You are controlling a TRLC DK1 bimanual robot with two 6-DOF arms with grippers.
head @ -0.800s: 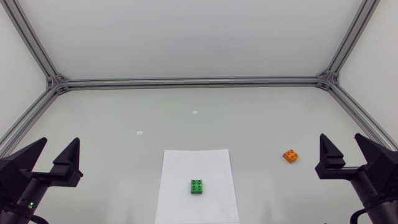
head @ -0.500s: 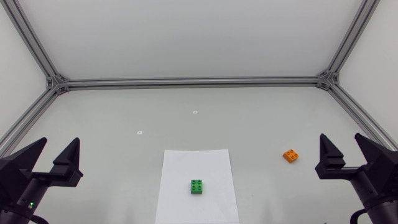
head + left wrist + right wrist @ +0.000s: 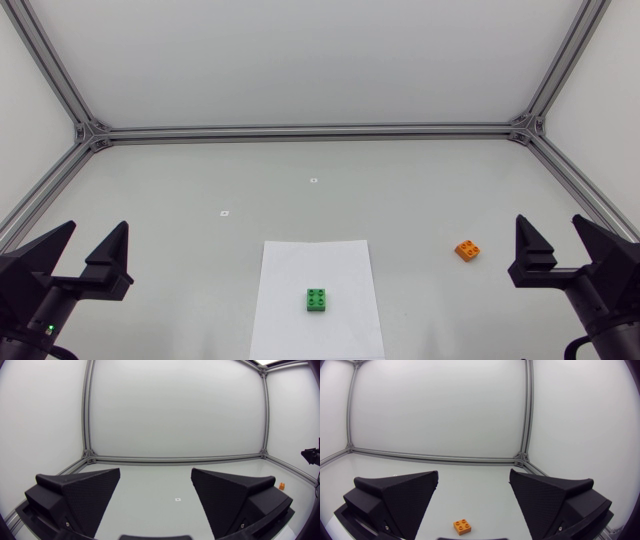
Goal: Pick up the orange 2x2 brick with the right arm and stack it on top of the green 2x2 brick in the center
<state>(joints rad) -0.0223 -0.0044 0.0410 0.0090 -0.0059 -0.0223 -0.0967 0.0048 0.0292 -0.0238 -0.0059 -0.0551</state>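
Small white markers [image 3: 224, 213] are scattered on the table behind the paper. I should expect one more marker hidden under the orange brick [image 3: 467, 251] when I lift it.
An orange 2x2 brick [image 3: 467, 250] lies on the table right of centre; in the right wrist view the orange brick [image 3: 463, 526] sits just ahead of and between my right gripper's spread fingers. A green 2x2 brick [image 3: 317, 299] stands on a white paper sheet [image 3: 316, 262] near the front centre. My right gripper [image 3: 556, 237] hovers open at the right edge, a little to the right of and nearer than the orange brick. At the left edge my left gripper [image 3: 93, 243] is open and holds nothing. The left wrist view shows the orange brick [image 3: 282, 486] far off beside my left gripper [image 3: 156, 476].
Two small white markers [image 3: 313, 181] [image 3: 224, 213] lie on the table behind the paper. An aluminium frame rail [image 3: 310, 131] runs along the back edge, and slanted rails bound both sides.
My right gripper has shifted very slightly to the right. The bricks and the left arm have not moved.
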